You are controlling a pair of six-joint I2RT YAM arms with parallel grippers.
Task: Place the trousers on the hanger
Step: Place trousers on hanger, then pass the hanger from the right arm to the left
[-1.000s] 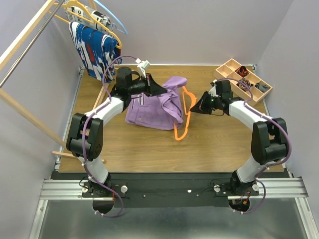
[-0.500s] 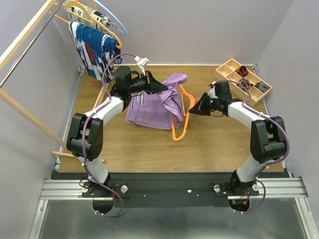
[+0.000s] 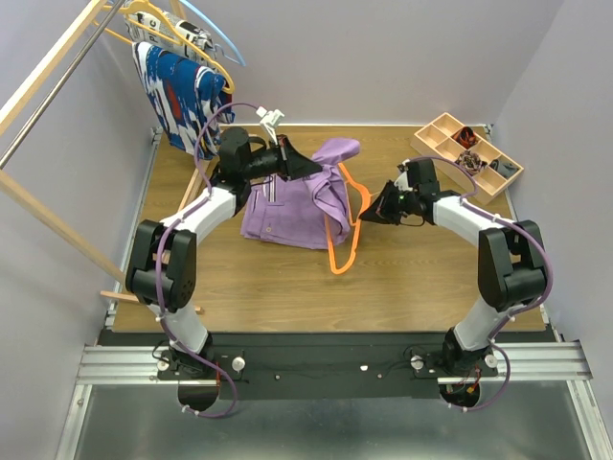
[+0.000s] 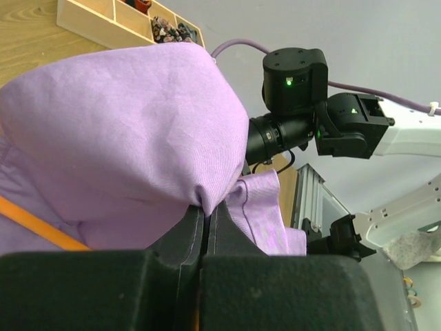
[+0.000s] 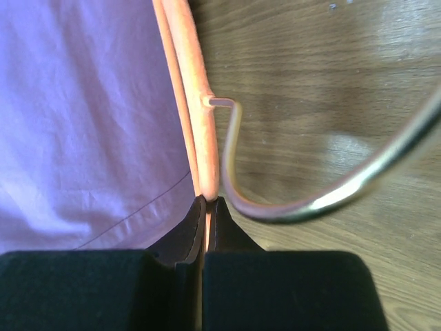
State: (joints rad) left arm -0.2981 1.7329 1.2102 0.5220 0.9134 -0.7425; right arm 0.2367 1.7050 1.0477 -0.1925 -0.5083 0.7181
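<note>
The lifted lilac cloth [image 3: 330, 193] is wrapped over the orange hanger's bar, so my left gripper should carry on pulling it across the lower layer [image 3: 275, 213] until the cloth lies there.
The lilac trousers [image 3: 292, 206] lie folded on the wooden table, with one end lifted. My left gripper [image 3: 319, 166] is shut on a pinch of that lifted cloth [image 4: 138, 131], its fingers closed tight on a fold. The orange hanger [image 3: 343, 230] stands on edge against the right side of the trousers. My right gripper [image 3: 369, 213] is shut on the hanger's orange arm [image 5: 196, 131] just below its metal hook [image 5: 310, 196]. The trousers fill the left of the right wrist view [image 5: 83, 117].
A wooden compartment tray [image 3: 466, 153] with small items sits at the back right. A blue, white and red garment [image 3: 177, 96] hangs on the wooden rack [image 3: 48, 77] at the back left, with pale hangers [image 3: 182, 29] above. Grey walls enclose the table.
My right gripper has carried the hanger a little left, closer against the trousers. My left gripper has held the lifted cloth with only a slight shift.
</note>
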